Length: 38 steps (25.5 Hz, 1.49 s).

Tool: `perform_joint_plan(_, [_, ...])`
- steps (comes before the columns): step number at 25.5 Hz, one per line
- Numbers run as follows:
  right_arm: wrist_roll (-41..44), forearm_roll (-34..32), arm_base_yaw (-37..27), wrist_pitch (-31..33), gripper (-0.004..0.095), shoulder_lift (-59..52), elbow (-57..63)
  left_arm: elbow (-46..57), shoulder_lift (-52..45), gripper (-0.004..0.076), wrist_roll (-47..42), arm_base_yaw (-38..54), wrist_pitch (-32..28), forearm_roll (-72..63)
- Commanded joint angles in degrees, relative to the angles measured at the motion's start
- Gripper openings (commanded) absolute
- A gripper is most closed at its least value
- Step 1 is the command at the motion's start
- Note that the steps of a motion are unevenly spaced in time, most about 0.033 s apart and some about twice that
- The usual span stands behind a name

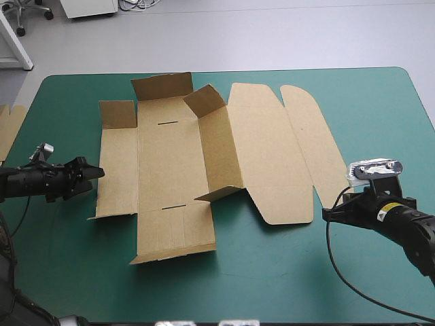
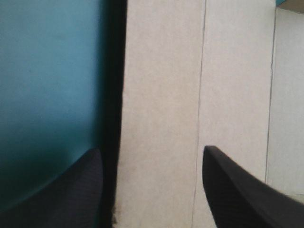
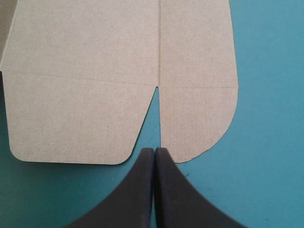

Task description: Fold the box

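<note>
A straight crease (image 1: 138, 176) connects the outer long side (image 1: 117, 173) to the base of the box. The long side will swing up together with its end flap when I lift.
The brown box (image 1: 170, 163) lies in the middle of the table as a cut sheet. Its far end flap (image 1: 162, 85) and the long wall (image 1: 221, 153) beside the lid stand up, and the lid (image 1: 272, 149) lies flat to the right. My left gripper (image 1: 99, 173) is low at the sheet's left edge and open. In the left wrist view the left gripper (image 2: 152, 148) has that edge of the box (image 2: 161, 95) between its fingers. My right gripper (image 1: 325, 214) is shut. In the right wrist view the right gripper (image 3: 155, 149) has its tips at the slit between the lid's front flap (image 3: 80, 114) and a rounded tab (image 3: 199, 118).
An edge of more brown board (image 1: 9, 125) shows at the table's left edge. The left arm lies along the teal-green cover (image 1: 61, 231) left of the box, and the right arm comes in from the near right corner.
</note>
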Motion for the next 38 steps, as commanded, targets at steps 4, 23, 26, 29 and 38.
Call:
perform_joint_plan(4, [-0.5, -0.2, 0.1, -2.7, -0.0013, -0.1, -1.9, -1.5, 1.0, 0.0448, 0.4, 0.8, 3.0, -1.7])
perform_joint_plan(23, [-0.5, -0.6, 0.1, -3.0, -0.0013, -0.2, -1.9, -1.6, 2.6, 0.0448, 4.5, -7.4, 8.2, -4.1])
perform_joint_plan(26, [-0.5, -0.6, 0.1, -3.0, -0.0013, -0.2, -1.9, -2.3, 2.6, 0.0447, 4.6, -8.2, 9.4, -5.0])
perform_joint_plan(29, [-0.5, -0.6, 0.1, -3.0, -0.0013, -0.2, -1.9, -3.9, 2.6, 0.0444, 4.8, -9.8, 10.2, -4.2])
perform_joint_plan(38, [-0.5, -0.6, 0.1, -3.1, -0.0013, -0.2, -1.9, -4.3, 2.6, 0.0314, 5.0, -11.5, 10.0, -2.3])
